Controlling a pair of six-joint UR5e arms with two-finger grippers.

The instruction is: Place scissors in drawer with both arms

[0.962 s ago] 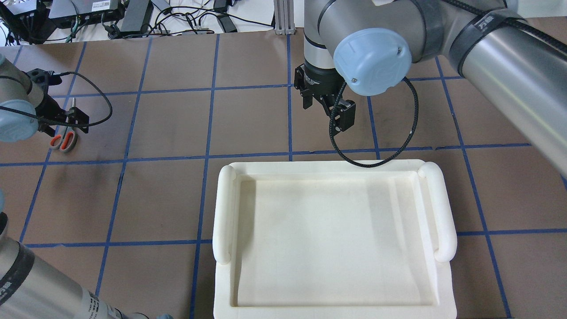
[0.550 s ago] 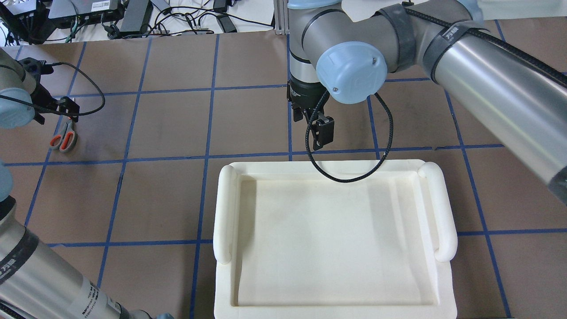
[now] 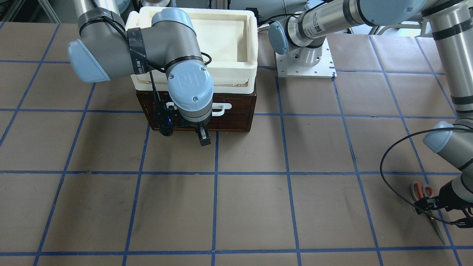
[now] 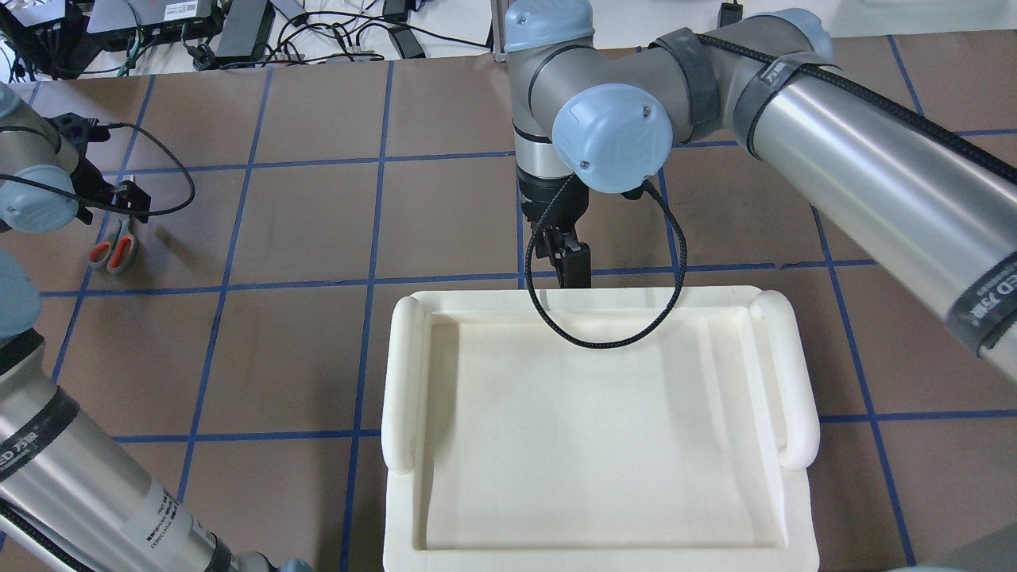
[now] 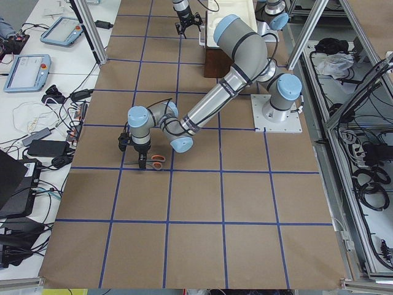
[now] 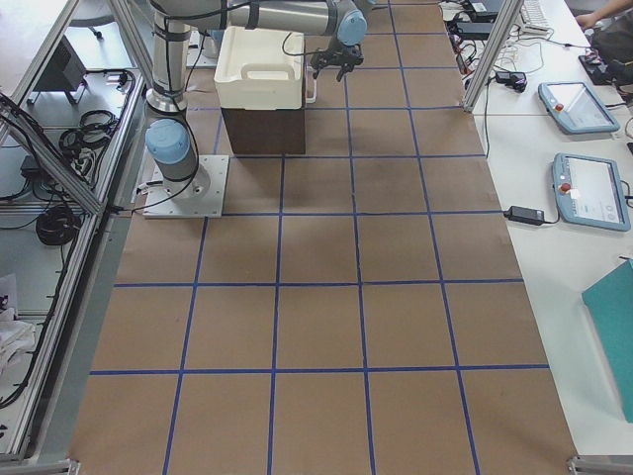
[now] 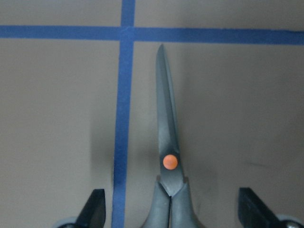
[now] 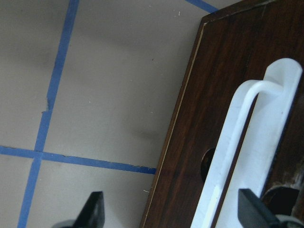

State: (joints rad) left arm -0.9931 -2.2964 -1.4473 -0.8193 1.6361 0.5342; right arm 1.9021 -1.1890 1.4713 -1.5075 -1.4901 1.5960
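Note:
I expect the scissors [image 3: 436,229] to stay closed and level when I lift them, because my left gripper's fingers are on either side of both handles [image 7: 171,194] just behind the orange pivot.
The scissors [image 7: 168,161] lie flat on the table at the far left [image 4: 111,250], also visible in the front view [image 3: 421,190]. My left gripper [image 7: 173,211] is open, its fingers on either side of the scissors just behind the orange pivot, and holds nothing; it also shows in the overhead view [image 4: 123,200]. The drawer [image 8: 228,95] is closed, dark brown with a white bar handle [image 8: 247,142]. My right gripper [image 8: 173,211] is open and empty, low in front of the drawer front [image 3: 236,118], to one side of the handle [image 3: 221,109].
A white foam tray [image 4: 405,381] sits on top of the drawer cabinet. The left arm's black cable [image 3: 388,177] loops over the table near the scissors. The table is brown paper with blue tape lines. Electronics lie beyond the far edge [image 4: 191,24].
My right arm has swung in and brought its gripper close to the drawer front. My left gripper has shifted slightly over the scissors. The scissors have not moved.

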